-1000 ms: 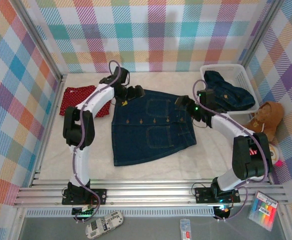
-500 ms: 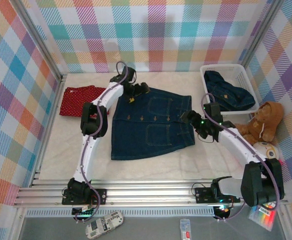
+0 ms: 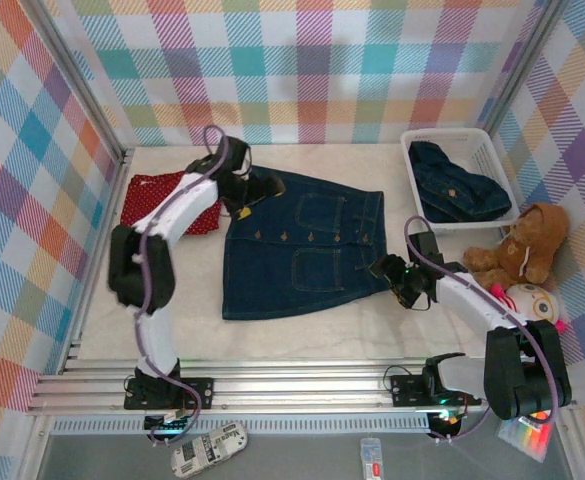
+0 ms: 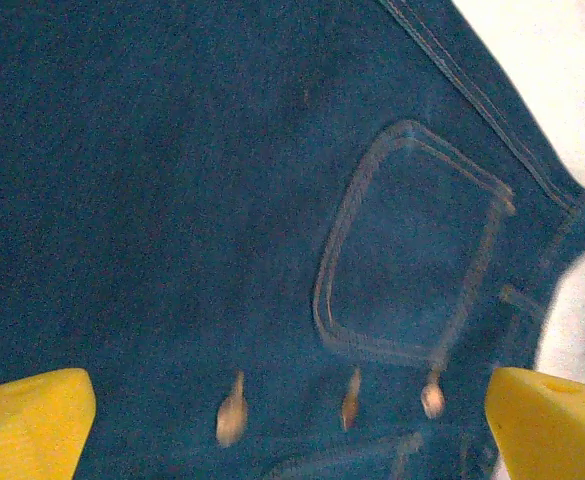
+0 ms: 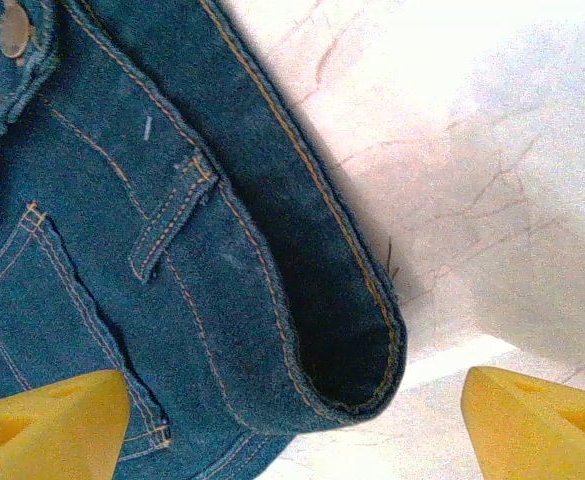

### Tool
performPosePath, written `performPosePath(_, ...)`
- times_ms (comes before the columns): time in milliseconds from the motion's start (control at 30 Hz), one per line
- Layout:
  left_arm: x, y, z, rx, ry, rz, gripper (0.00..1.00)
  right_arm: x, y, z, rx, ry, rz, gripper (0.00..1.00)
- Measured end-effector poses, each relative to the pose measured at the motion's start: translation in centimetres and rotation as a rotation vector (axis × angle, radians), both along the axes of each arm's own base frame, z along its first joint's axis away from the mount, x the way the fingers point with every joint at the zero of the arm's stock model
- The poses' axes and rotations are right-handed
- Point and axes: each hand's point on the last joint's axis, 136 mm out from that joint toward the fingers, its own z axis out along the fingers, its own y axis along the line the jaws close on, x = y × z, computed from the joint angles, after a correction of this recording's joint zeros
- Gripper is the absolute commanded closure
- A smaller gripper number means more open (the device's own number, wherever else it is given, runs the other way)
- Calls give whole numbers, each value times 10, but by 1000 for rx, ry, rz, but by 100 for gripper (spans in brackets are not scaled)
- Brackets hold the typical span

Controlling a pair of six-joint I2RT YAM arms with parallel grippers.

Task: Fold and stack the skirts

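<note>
The denim skirt's near waistband corner (image 3: 381, 289) has my right gripper at it, so my left gripper should move off the far hem and take the near hem corner (image 3: 227, 315) before folding.
A dark blue denim skirt (image 3: 302, 245) lies flat in the middle of the table. My left gripper (image 3: 257, 190) hovers open over its far left corner; in the left wrist view both yellow fingertips (image 4: 32, 420) stand wide apart above the pocketed denim (image 4: 272, 200). My right gripper (image 3: 384, 268) is at the skirt's near right corner, open, and the folded denim corner (image 5: 352, 330) sits between its yellow fingertips (image 5: 542, 420) without touching them. A red dotted skirt (image 3: 152, 200) lies at the left, partly under the left arm. Another denim skirt (image 3: 457, 185) is heaped in the basket.
The white slatted basket (image 3: 497, 160) stands at the back right. A brown teddy bear (image 3: 520, 250) and a round-faced toy (image 3: 534, 300) lie by the right wall. The aluminium rail (image 3: 292, 385) crosses the near edge. Pale tabletop (image 5: 492, 150) lies right of the skirt.
My right gripper slid toward the near edge along the skirt's right side to its near corner, jaws narrowing a little. The left arm's elbow swung left and its gripper shifted slightly left.
</note>
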Motion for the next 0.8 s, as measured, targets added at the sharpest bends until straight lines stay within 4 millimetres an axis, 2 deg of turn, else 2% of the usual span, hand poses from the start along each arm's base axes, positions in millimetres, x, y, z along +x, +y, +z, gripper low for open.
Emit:
performPosePath(67, -27, 14, 9, -3, -12, 46, 0, 1, 1, -1, 10, -1, -8, 22)
performPosePath(100, -41, 22, 7, 1, -8, 74, 0, 2, 2, -2, 14, -3, -9, 23)
performPosePath(233, -95, 51, -29, 49, 98, 175, 0, 6, 6, -7, 37, 2, -11, 27)
performPosePath(300, -119, 62, -46, 65, 162, 214, 0, 7, 8, -10, 46, 10, -11, 33)
performPosePath(433, -166, 81, -65, 80, 254, 303, 1, 8, 11, -14, 64, 15, -9, 65)
performPosePath(500, -185, 91, -69, 87, 277, 345, 4, 8, 12, -16, 72, 6, -5, 82)
performPosePath(567, -203, 99, -73, 94, 301, 383, 11, 5, 12, -20, 73, 5, -3, 98)
performPosePath(633, -218, 104, -78, 86, 324, 417, 26, 4, 11, -22, 75, 10, -7, 100)
performPosePath(800, -248, 103, -98, 52, 391, 449, 36, 5, 12, -21, 77, 4, -8, 100)
